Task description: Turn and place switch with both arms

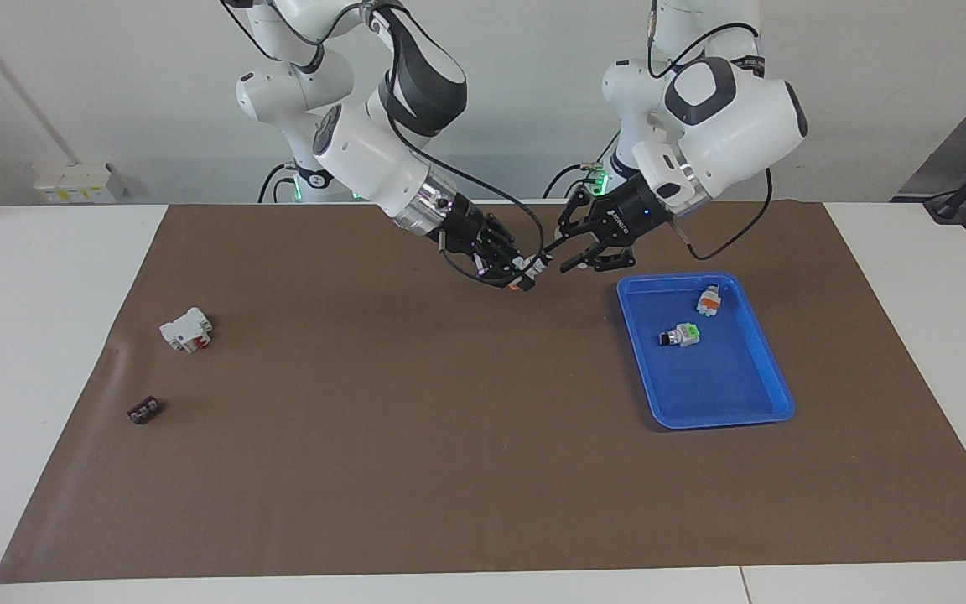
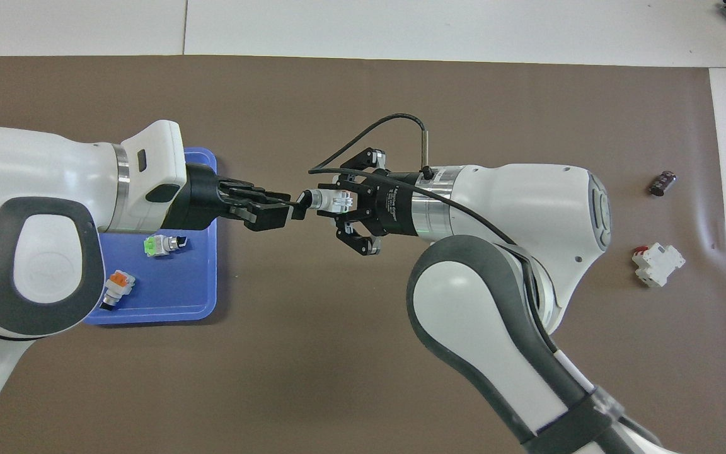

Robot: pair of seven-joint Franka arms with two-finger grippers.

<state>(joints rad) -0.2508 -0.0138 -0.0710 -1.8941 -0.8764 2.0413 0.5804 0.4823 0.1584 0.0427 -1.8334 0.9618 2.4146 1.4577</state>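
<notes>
A silver collar (image 2: 316, 199) connects the black knob to the white body. The whole switch (image 2: 336, 200) will therefore come along when I carry the knob with my left gripper.
The switch (image 1: 527, 274) is a small white body with an orange end and a black knob, held in the air over the brown mat beside the blue tray (image 1: 722, 382). My right gripper (image 1: 519, 272) is shut on its white body (image 2: 336, 202). The knob points at my left gripper (image 1: 557, 258), which hangs over the tray's edge (image 2: 207, 189). The left gripper (image 2: 290, 209) is slightly open, with its fingertips just off the knob.
In the blue tray (image 2: 167, 287) lie a white switch with a green part (image 2: 160, 244) and another with an orange end (image 2: 116, 287). Toward the right arm's end lie a white block with a red part (image 1: 186, 329) and a small black part (image 1: 143, 410).
</notes>
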